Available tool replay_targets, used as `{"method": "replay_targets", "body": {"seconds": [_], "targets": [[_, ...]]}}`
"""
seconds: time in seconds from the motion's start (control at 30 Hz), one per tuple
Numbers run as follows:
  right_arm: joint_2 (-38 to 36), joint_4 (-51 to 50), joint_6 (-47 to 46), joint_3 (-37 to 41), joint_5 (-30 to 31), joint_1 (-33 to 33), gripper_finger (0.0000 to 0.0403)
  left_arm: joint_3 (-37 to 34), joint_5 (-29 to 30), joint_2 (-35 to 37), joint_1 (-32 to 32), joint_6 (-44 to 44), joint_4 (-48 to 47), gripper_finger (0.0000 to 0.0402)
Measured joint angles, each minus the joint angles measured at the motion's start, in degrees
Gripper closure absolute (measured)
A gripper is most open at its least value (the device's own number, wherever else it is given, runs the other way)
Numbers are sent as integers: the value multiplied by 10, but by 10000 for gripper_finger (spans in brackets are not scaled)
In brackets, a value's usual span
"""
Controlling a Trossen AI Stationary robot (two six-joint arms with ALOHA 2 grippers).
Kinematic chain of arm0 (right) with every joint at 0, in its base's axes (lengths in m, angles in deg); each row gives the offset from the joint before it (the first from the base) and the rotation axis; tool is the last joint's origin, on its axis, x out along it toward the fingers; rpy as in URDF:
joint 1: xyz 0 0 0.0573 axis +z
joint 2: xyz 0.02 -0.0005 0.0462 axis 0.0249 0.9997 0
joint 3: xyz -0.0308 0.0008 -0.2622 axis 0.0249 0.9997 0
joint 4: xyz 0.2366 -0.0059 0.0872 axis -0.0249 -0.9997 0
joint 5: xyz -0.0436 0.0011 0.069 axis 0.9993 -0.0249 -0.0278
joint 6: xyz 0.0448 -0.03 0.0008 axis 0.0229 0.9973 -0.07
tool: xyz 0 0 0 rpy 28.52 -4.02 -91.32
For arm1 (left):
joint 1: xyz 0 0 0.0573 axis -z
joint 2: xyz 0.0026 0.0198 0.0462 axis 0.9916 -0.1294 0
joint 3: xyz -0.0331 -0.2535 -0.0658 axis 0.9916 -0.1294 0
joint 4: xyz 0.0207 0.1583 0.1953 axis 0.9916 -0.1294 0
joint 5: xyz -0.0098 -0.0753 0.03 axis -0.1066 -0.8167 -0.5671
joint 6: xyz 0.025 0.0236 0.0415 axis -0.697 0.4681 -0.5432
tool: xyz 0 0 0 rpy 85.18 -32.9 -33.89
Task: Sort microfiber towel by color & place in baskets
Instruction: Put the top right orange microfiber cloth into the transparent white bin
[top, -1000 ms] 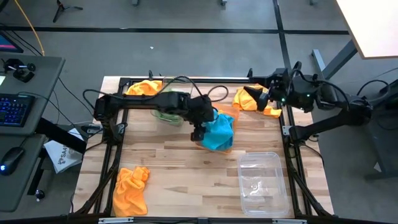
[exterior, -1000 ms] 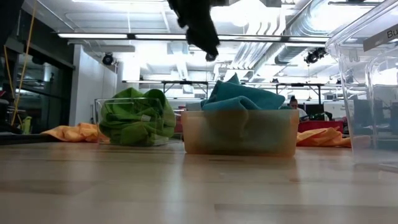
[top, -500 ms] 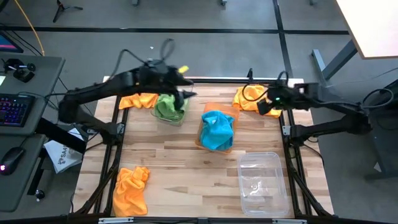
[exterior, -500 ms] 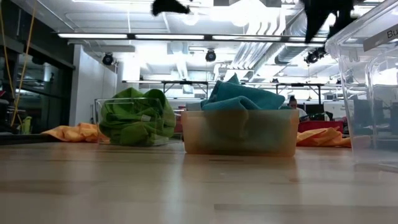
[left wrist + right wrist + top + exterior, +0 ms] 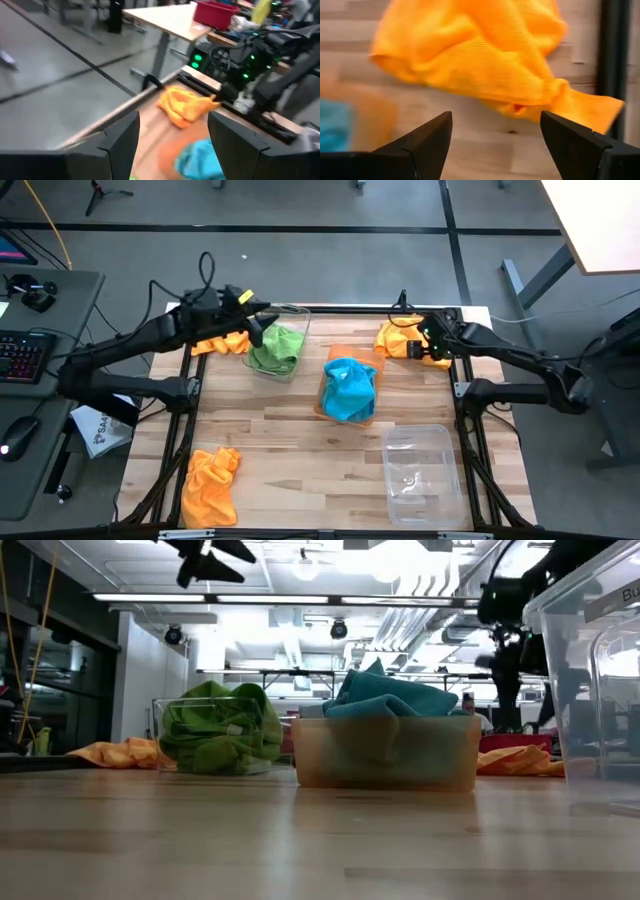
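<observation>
My right gripper should expect the orange towel [image 5: 397, 336] under it to hang down loosely when lifted, because the towel lies in loose folds with a limp corner [image 5: 595, 109].
Lime green towels [image 5: 277, 347] fill a clear basket [image 5: 296, 313] at the far left. Blue towels [image 5: 350, 388] are heaped in the orange basket [image 5: 352, 353] at mid-table. A second clear basket [image 5: 420, 472] stands without towels near the right edge. Three orange towels lie on the table: far right [image 5: 396, 338], far left [image 5: 225, 341] and near left [image 5: 210, 485]. My left gripper [image 5: 257, 331] hangs open and high beside the green towels [image 5: 220, 727]. My right gripper [image 5: 424, 346] is open, just above the far-right orange towel [image 5: 485, 60].
A black frame runs round the wooden table, with a rail [image 5: 615, 60] close beside the far-right orange towel. Bare wood [image 5: 290, 460] lies between the near-left orange towel and the clear basket. A desk with keyboard [image 5: 20, 355] stands left of the table.
My left gripper has risen from over the blue towels and swung toward the table's far left, ending beside the green towels' basket. My right gripper has come down toward the far-right orange towel. The towels and baskets have stayed where they were.
</observation>
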Motion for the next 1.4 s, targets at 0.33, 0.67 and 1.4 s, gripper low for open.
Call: {"method": "replay_targets", "body": {"seconds": [0.33,0.67,1.4], "targets": [[131,74,-24,4,-18,-62,104,-6,-5,23,-57,-127,10,179],[249,85,-62,3,-18,-53,114,-6,-86,23,-131,-171,8,179],[68,-123,-56,-212,121,137,398,-5,-182,74,-205,-155,102,179]]}}
